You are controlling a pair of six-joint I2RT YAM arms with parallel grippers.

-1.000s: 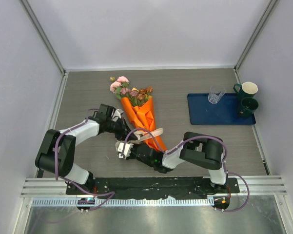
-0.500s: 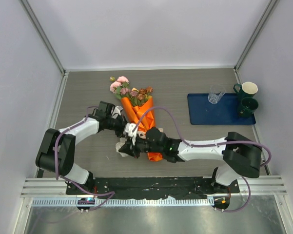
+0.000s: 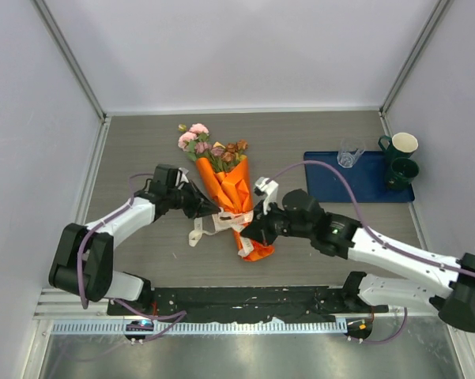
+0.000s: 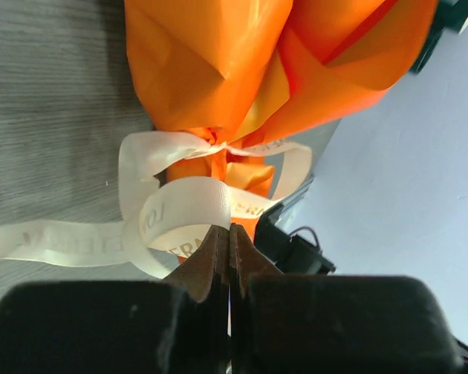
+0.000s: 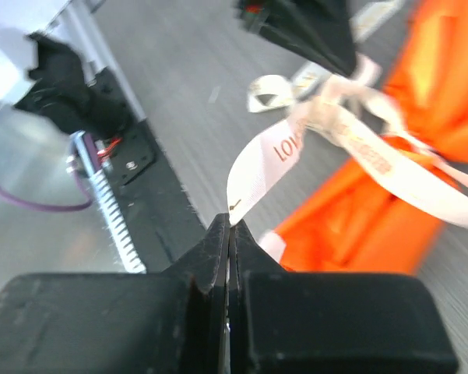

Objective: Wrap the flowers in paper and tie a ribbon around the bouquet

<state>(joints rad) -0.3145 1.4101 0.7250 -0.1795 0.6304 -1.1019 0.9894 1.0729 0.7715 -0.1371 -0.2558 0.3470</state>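
Note:
I keep pulling toward the blue tray (image 3: pixel 326 183) until the ribbon's crossing gets tight, as my right gripper holds the ribbon some way from its tip and the ribbon's loop (image 4: pixel 300 170) around the cone is loose.
The bouquet (image 3: pixel 235 197) lies mid-table, an orange paper (image 4: pixel 241 70) cone with pink and brown flowers (image 3: pixel 209 144) at its far end. A cream ribbon (image 3: pixel 224 222) is looped and crossed around the narrow part of the cone. My left gripper (image 3: pixel 213 212) sits at the cone's left side, shut on a ribbon (image 4: pixel 185 212) loop. My right gripper (image 3: pixel 248 230) is at the cone's right side, shut some way from the tip of the ribbon (image 5: pixel 274 156), which curves slack back to the crossing. A loose tail (image 3: pixel 195 234) rests on the table.
A blue tray (image 3: pixel 332 185) lies at the right with a clear glass (image 3: pixel 350 152) on its far edge. Two dark green mugs (image 3: pixel 401 146) (image 3: pixel 403 170) stand at its right end. Grey walls close in the left, far and right sides.
My right arm has swung from the bouquet's left side over to its right, its jaws closing on the ribbon short of its tip and carrying it across, still slack. The left arm shifted slightly and kept its hold.

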